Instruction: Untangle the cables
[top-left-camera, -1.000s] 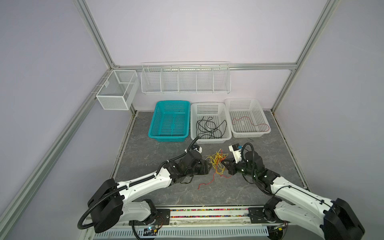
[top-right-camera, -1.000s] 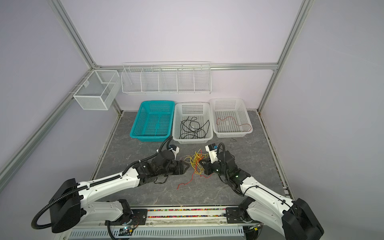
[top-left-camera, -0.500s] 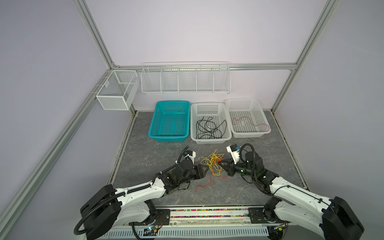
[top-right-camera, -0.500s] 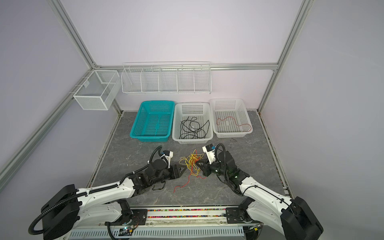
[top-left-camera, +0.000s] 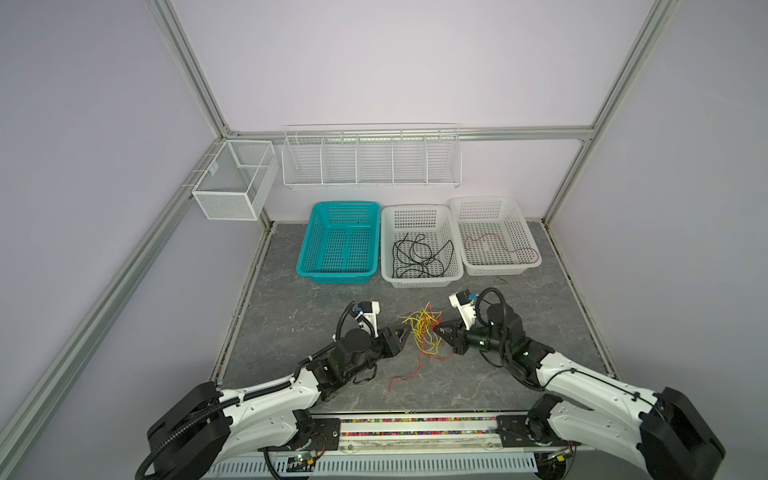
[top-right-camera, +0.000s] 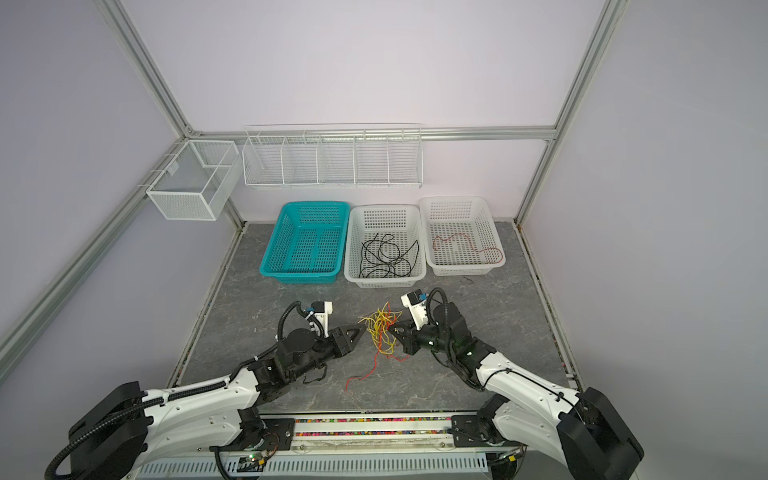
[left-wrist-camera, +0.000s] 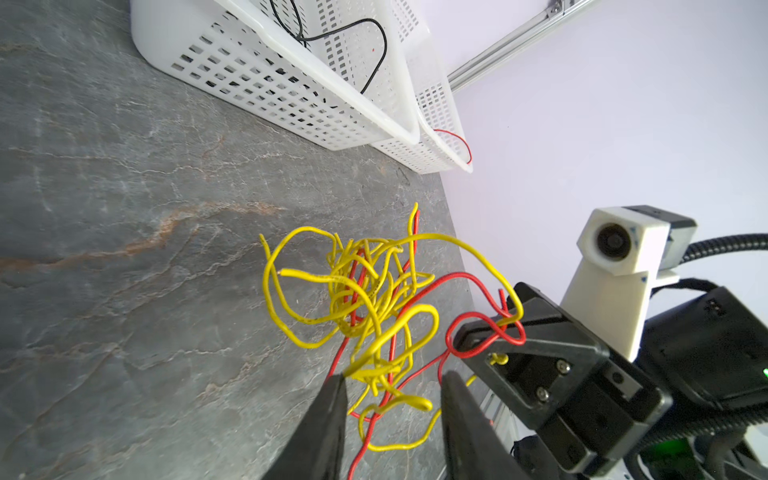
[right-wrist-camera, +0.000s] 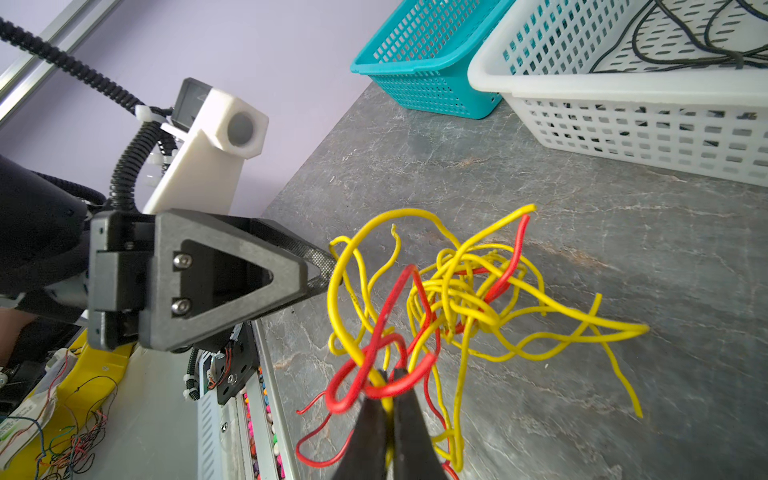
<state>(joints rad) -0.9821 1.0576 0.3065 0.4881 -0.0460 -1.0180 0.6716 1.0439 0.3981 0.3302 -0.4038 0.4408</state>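
The robot's left gripper should pinch only yellow cable and pull it away from the tangle, because a piece of red cable (left-wrist-camera: 374, 424) runs beside the piece of yellow cable (left-wrist-camera: 409, 400) at that gripper's open fingers.
A tangle of yellow and red cables (top-left-camera: 424, 332) (top-right-camera: 380, 328) hangs between my two grippers, its red tail trailing on the table toward the front. My right gripper (right-wrist-camera: 388, 374) (top-left-camera: 436, 329) is shut on a yellow cable of the tangle (right-wrist-camera: 457, 299), with red loops wrapped round its tips. On the other side of the tangle, my left gripper (left-wrist-camera: 392, 380) (top-left-camera: 405, 332) stands open, and yellow and red strands (left-wrist-camera: 365, 299) lie between its fingers. Black cables (top-left-camera: 419, 257) lie in the middle white basket. One red cable (top-left-camera: 498, 245) lies in the right white basket.
A teal basket (top-left-camera: 345, 204), the middle white basket (top-left-camera: 419, 208) and the right white basket (top-left-camera: 486, 200) stand in a row at the back of the grey table. A long white wire rack hangs on the back wall, and a smaller one on the left wall. Metal frame posts border the table.
My left arm drew back toward the front left, its gripper turning. The right gripper kept its hold, and the tangle shifted slightly left.
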